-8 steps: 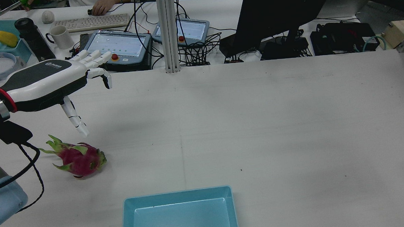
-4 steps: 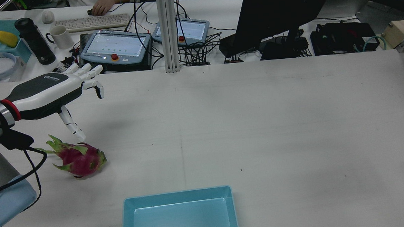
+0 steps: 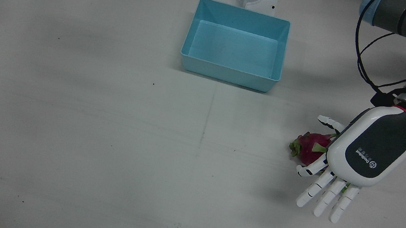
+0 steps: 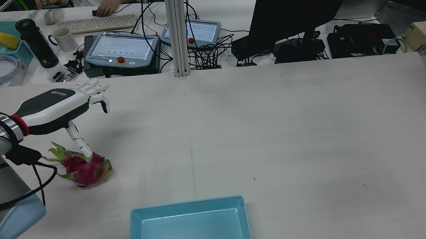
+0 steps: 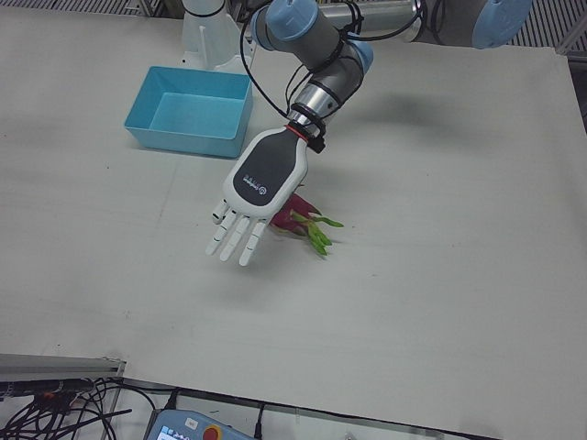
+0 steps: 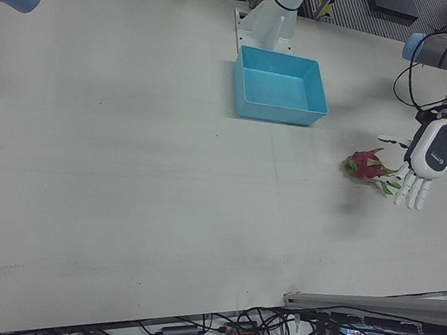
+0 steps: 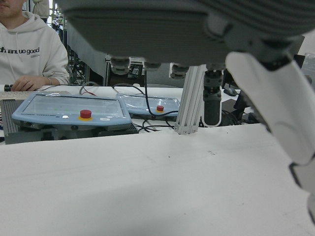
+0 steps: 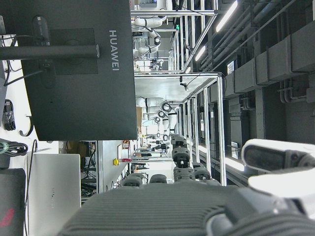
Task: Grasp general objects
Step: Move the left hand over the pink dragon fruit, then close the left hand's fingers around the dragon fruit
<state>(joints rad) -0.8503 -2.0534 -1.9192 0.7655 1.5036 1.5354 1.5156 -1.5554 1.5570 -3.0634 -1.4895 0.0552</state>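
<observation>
Green peeks between the robot's fingers, so the robot should expect long green scales, hidden under its palm, to stick out when it lifts the dragon fruit.
A pink dragon fruit with green scales lies on the white table at the rear view's left. It also shows in the front view, the left-front view and the right-front view. My left hand hovers open, palm down, just above it, fingers stretched forward. Its thumb points down, with the tip at the fruit's top far side. The hand covers part of the fruit in the front view. My right hand shows its dark palm, fingertips and white thumb in its own view, pointing level across the room, turned on its side.
An empty light-blue bin sits at the table's near middle edge in the rear view, right of the fruit. Beyond the far edge stand a metal post, two teach pendants, a monitor and desk clutter.
My left hand has come down and back towards the dragon fruit. Its thumb tip, earlier clear of the fruit, now sits at the fruit's top. The fruit has not moved.
</observation>
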